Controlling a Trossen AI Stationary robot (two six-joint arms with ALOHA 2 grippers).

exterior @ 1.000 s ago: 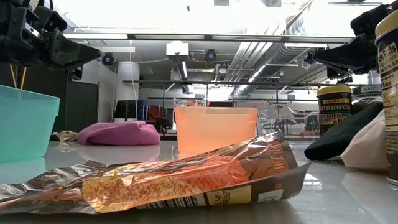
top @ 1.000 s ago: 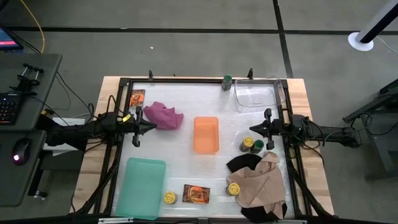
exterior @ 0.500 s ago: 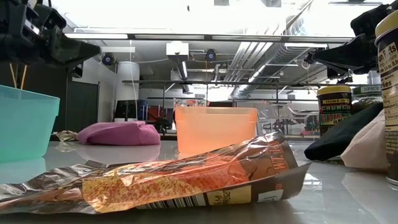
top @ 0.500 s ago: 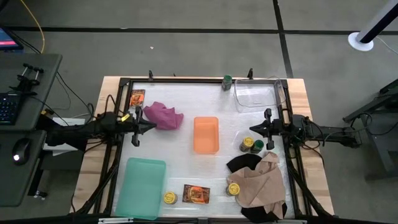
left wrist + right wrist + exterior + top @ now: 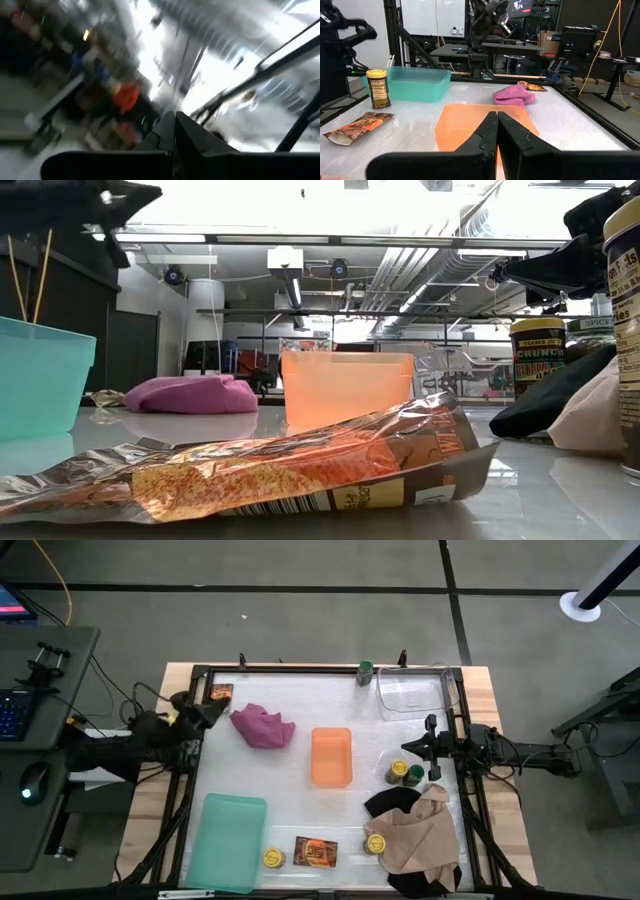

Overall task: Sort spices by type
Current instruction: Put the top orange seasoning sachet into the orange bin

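The packet in the far corner point(image 5: 222, 691) is clear of the magenta cloth point(image 5: 262, 727). My left gripper goes on heading for the packet before its fingers close across it.
Spice jars stand on the table: a yellow-lidded point(image 5: 398, 771) and a green-lidded point(image 5: 416, 774) pair at the right, a green-lidded one point(image 5: 366, 671) at the far edge, and yellow-lidded ones at the near edge point(image 5: 273, 858) and by the tan cloth point(image 5: 376, 843). Orange-and-black packets lie flat at the near edge point(image 5: 315, 852) point(image 5: 300, 465) and the far left corner point(image 5: 221, 693). My left gripper point(image 5: 210, 708) is shut and raised, beside the far-left packet. My right gripper point(image 5: 415, 747) point(image 5: 497, 120) is shut, hovering just beyond the jar pair.
An orange bin point(image 5: 331, 756) sits mid-table, a teal bin point(image 5: 228, 840) near left, a clear bin point(image 5: 410, 692) far right. A magenta cloth point(image 5: 262, 726) lies left of the orange bin. Tan point(image 5: 420, 835) and black point(image 5: 392, 802) cloths are heaped near right.
My left gripper has risen and drawn back toward the table's far left corner, tipping upward so its wrist view now looks at the ceiling. Its fingers stay shut. The right arm and all the spices have kept still.
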